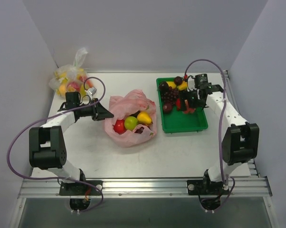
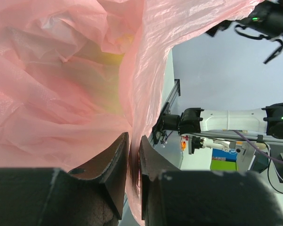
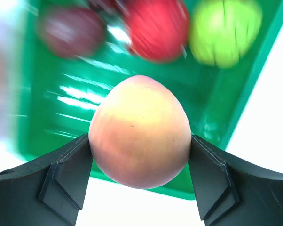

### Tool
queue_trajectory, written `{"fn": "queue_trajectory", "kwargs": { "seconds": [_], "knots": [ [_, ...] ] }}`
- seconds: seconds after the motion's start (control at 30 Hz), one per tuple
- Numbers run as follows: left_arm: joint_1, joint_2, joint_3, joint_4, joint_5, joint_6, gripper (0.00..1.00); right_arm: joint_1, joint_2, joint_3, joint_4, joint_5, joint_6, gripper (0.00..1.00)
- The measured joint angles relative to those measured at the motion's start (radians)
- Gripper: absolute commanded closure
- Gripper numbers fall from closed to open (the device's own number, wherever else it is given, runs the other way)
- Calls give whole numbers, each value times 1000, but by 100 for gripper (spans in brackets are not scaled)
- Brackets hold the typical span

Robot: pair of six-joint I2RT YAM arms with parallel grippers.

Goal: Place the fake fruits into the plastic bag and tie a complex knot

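The pink plastic bag's rim [image 1: 109,122] is held open by my left gripper, so my right gripper should keep moving the peach until it hangs over the fruits inside [image 1: 130,122], and then let go.
The pink plastic bag [image 1: 131,105] lies open in the middle of the table and holds a red apple [image 1: 119,126], a green apple [image 1: 130,123] and a yellow pear [image 1: 144,117]. My left gripper [image 1: 107,114] is shut on the bag's left rim; the left wrist view shows the pink film [image 2: 61,94] pinched between the fingers [image 2: 113,157]. My right gripper [image 1: 188,105] hovers over the green tray [image 1: 190,126], shut on a peach [image 3: 140,132]. Below it in the tray, blurred, lie a red apple [image 3: 158,28], a green apple [image 3: 224,30] and a dark purple fruit [image 3: 73,30]. No knot shows.
Purple grapes [image 1: 170,95] and a banana [image 1: 182,86] lie at the tray's far end. A clear bag of yellow-red fruit [image 1: 71,80] stands at the back left corner. Grey walls close the table on three sides.
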Motion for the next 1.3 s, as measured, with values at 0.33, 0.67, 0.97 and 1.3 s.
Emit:
{"fn": "queue_trajectory", "kwargs": {
  "seconds": [0.33, 0.67, 0.97, 1.3],
  "knots": [
    [0, -6, -72, 144, 12, -132, 77, 389, -9, 212, 69, -182, 132, 81],
    [0, -9, -93, 402, 16, -396, 80, 634, 186, 257, 240, -164, 203, 90],
    [6, -7, -163, 781, 11, -725, 80, 663, 303, 291, 425, -33, 241, 71],
    [28, 70, -203, 1129, 4, -987, 77, 676, 349, 251, 481, -6, 243, 0]
  ]
}}
